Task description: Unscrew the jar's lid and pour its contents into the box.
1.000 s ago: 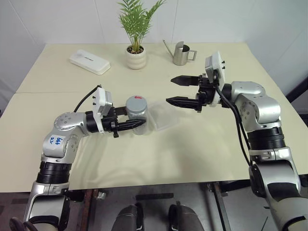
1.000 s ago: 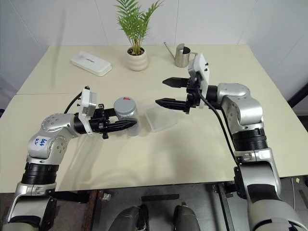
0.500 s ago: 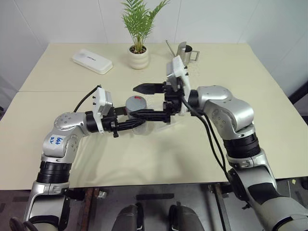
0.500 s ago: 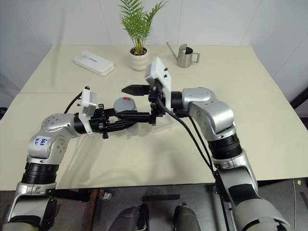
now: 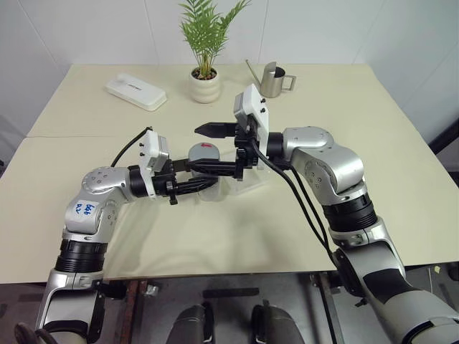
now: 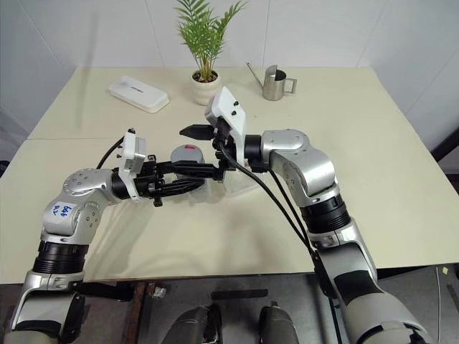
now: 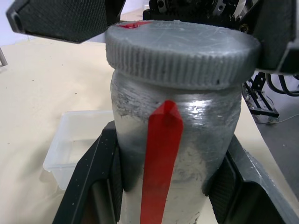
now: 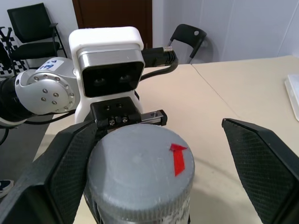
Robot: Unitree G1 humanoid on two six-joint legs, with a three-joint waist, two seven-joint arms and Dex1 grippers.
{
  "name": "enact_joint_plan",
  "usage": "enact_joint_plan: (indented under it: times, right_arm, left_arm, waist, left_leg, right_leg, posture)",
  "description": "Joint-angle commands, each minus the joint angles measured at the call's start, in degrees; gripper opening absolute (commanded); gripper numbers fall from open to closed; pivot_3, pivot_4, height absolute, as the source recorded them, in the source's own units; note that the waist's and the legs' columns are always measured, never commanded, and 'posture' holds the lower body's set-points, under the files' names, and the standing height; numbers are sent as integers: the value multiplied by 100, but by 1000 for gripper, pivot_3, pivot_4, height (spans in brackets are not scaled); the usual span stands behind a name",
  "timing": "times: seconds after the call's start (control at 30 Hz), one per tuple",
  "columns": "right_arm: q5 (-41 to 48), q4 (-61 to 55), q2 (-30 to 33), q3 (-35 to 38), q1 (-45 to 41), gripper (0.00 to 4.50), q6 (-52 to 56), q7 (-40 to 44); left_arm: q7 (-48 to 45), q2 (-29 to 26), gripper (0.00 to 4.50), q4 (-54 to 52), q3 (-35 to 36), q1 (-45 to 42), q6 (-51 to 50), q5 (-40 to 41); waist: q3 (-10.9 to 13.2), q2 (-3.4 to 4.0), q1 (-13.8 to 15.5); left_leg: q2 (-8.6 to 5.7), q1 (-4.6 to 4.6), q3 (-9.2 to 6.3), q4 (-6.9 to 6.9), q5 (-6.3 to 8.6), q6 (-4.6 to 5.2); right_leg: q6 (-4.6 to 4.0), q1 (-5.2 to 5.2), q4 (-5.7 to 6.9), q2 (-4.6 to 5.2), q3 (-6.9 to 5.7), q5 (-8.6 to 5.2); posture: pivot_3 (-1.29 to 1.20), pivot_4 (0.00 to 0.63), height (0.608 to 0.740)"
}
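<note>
The grey lid point(image 8: 141, 168) has an even ribbed rim point(image 8: 145, 213) all the way round, so I expect it to come off the jar in one piece when I turn and lift it.
My left gripper point(image 5: 203, 185) is shut on the jar point(image 7: 173, 140), a small silver cylinder with a red stripe, and holds it upright just above the table. The grey lid point(image 8: 140, 175) with its red mark sits screwed on top. My right gripper point(image 5: 206, 148) reaches in level from the right and is open, one finger on each side of the lid; the finger point(image 8: 261, 170) on one side stands clear of it. The clear box point(image 7: 77, 147) lies on the table just beyond the jar, partly hidden by the right hand. The contents cannot be made out.
At the back of the table stand a white oblong case point(image 5: 135, 92), a potted plant point(image 5: 204, 80) and a steel watering can point(image 5: 271, 79). Bare tabletop point(image 5: 373, 129) stretches to the right and front.
My right gripper has swung left from over the box to the jar, its open fingers now straddling the lid. The left gripper and jar have stayed put.
</note>
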State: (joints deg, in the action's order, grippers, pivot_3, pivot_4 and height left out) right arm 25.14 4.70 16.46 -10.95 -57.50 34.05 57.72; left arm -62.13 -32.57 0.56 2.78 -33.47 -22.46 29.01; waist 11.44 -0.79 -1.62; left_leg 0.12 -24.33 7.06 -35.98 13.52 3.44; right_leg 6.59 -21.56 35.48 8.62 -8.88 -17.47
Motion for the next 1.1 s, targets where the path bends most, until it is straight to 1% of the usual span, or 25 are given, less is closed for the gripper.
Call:
enact_joint_plan:
  times: [0.03, 0.27, 0.57, 0.8, 1.03, 1.1]
  right_arm:
    - [-45, 36, 223, 221, -116, 4479, -190, 99]
    - [-4, 199, 454, 339, -106, 4479, -322, 285]
    - [253, 34, 647, 312, 30, 4479, -301, 731]
    - [307, 52, 646, 395, 42, 4479, -241, 814]
    - [611, -179, 689, 407, 128, 4479, -19, 1161]
    - [616, -201, 636, 373, 102, 4479, 22, 1137]
  left_arm:
    - [-43, -33, 1897, -168, 57, -99, 76, 65]
    - [-46, -48, 1897, -154, 61, -101, 92, 58]
    - [-67, -66, 1897, -152, 64, -92, 97, 62]
    - [-80, -71, 1897, -157, 83, -72, 88, 54]
    - [-98, -83, 1897, -160, 94, -42, 87, 45]
    - [-101, -89, 1897, -169, 99, -31, 84, 49]
  waist:
    - [0, 0, 7]
    - [0, 0, 1]
    - [0, 0, 8]
    - [0, 0, 3]
    - [0, 0, 4]
    - [0, 0, 4]
  left_leg:
    - [0, 0, 0, 0, 0, 0]
    - [1, 0, 0, -1, 0, 0]
    - [0, 0, 0, -1, 0, 0]
    - [1, 0, 1, -1, 0, 0]
    - [1, 0, 1, -1, 0, 0]
    - [1, 0, 1, -1, 0, 0]
  right_leg:
    - [0, 0, 0, 0, 0, 0]
    - [0, 0, 0, 0, 0, 0]
    - [0, 1, 0, 1, 0, 0]
    - [0, 1, -1, 1, 0, 0]
    - [0, 1, -1, 1, -1, 0]
    - [0, 1, -1, 1, -1, 0]
  posture:
    - [0, 150, 740]
    - [0, 150, 740]
    - [0, 150, 740]
    - [0, 150, 740]
    - [0, 150, 740]
    - [0, 150, 740]
